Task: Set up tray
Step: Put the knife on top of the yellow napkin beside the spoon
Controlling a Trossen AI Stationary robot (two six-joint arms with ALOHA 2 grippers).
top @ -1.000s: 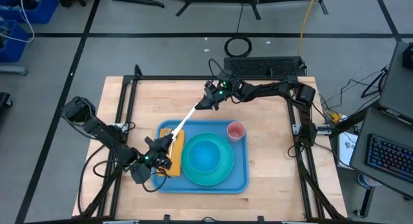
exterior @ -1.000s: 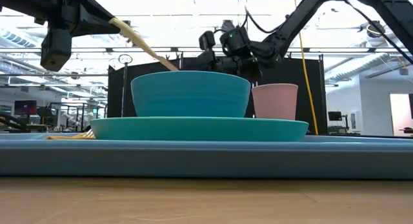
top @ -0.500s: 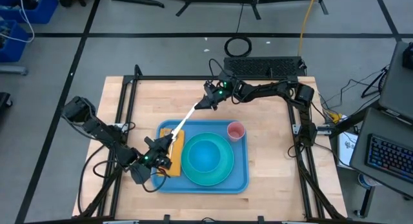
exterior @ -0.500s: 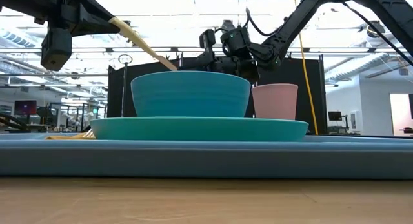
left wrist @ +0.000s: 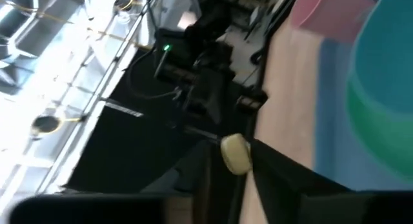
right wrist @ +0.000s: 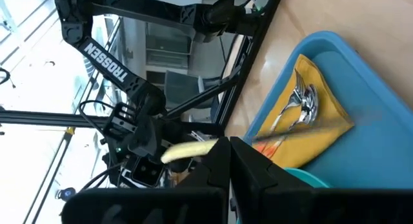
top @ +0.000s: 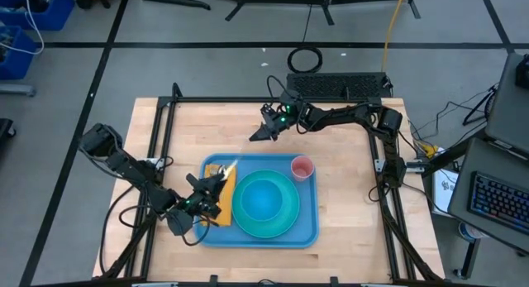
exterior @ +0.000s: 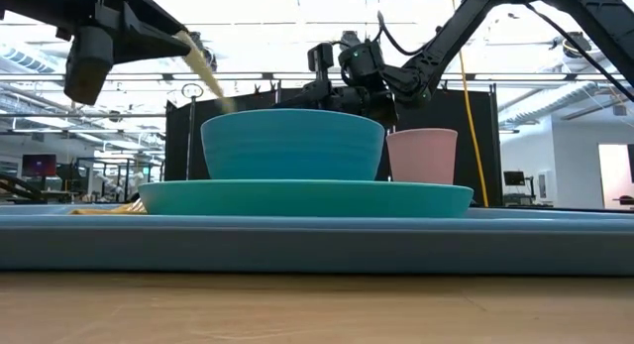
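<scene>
The cream utensil slanting (exterior: 202, 68) above the tray is in my left gripper's level fingers, so I should put it down on the orange napkin (top: 225, 208) and grip its handle from above.
The light-blue tray (top: 310, 227) lies near the table's front and carries a teal plate (exterior: 297, 197), a teal bowl (top: 263, 196) and a pink cup (top: 302, 167). An orange napkin (right wrist: 322, 108) with silver cutlery (right wrist: 300, 101) lies on the tray's left part. My left gripper (top: 216, 181) hovers over the napkin, shut on a cream utensil (exterior: 203, 66). My right gripper (top: 254, 136) hangs shut over the bare table beyond the tray, with nothing in it. My left gripper has the cream utensil's near end (left wrist: 235, 153) between its two fingers. The fingers lie about level and point toward the table's far right. The utensil sticks out ahead of them, slopes down toward the bowl's far side (exterior: 220, 94), and is clear of the tray.
Bare wooden table surrounds the tray on the left, right and far sides. A black frame (top: 165, 113) runs along the table's edges. A dark box (top: 339, 84) sits at the far edge behind my right arm.
The cream utensil earlier spanned from my left gripper up to my right gripper. Now it no longer reaches the right gripper; only a shorter stretch shows ahead of the left gripper, sloping more steeply down. My left wrist has rolled a little. Both arms stayed in place.
</scene>
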